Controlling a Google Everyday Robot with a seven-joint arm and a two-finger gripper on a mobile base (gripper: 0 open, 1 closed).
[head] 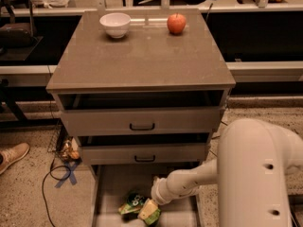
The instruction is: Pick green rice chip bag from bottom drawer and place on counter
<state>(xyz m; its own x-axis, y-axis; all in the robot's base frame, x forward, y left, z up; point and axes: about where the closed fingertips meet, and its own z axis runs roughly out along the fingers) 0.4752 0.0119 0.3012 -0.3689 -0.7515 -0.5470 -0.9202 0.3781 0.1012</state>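
Note:
I expect the green rice chip bag (139, 209) to stick out sideways and stay spread when I lift it, because my gripper, still above it now, will grip it at one end (159, 193).
The green rice chip bag (134, 203) lies on the floor of the pulled-out bottom drawer (112, 189), near its front middle. My gripper (148, 211) is still above the bag, overlapping the bag's right end in the view but not touching it yet. My white arm (189, 183) reaches in from the right, and its big link fills the lower right. The counter (142, 60) is the grey-brown cabinet top above.
A white bowl (115, 23) and a red apple (176, 23) stand at the back of the counter. Two grey drawers with black handles (142, 126) sit closed above the bottom drawer. A shoe (12, 155) and cables (57, 174) lie on the floor to the left.

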